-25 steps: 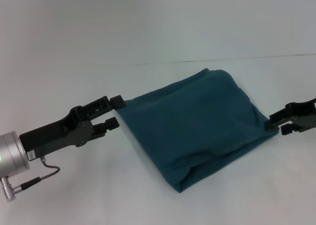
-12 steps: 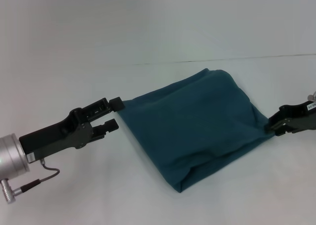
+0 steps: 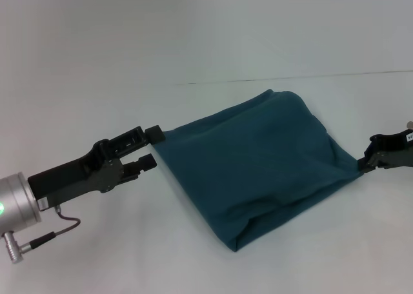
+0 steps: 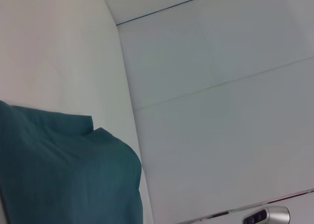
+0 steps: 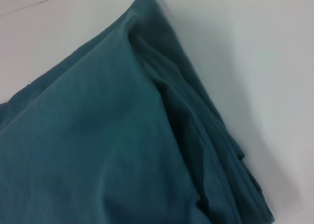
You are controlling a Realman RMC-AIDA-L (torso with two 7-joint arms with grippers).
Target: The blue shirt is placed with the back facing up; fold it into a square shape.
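Note:
Just the very end of the blue shirt's corner is in my right gripper, so it should open, grasp the cloth farther in and draw the corner out.
The blue shirt lies folded into a rough, slightly puffy square on the white table, plain side up. It also fills the right wrist view and shows low in the left wrist view. My left gripper is open at the shirt's left corner, its upper fingertip touching the cloth edge. My right gripper is at the shirt's right corner, fingers together at the cloth tip.
The white table runs all around the shirt, with a thin seam line behind it. A cable loops under my left arm at the lower left.
The right gripper closed in on the shirt's right corner, then drew back to the right with the corner staying where it was. The left gripper has barely moved.

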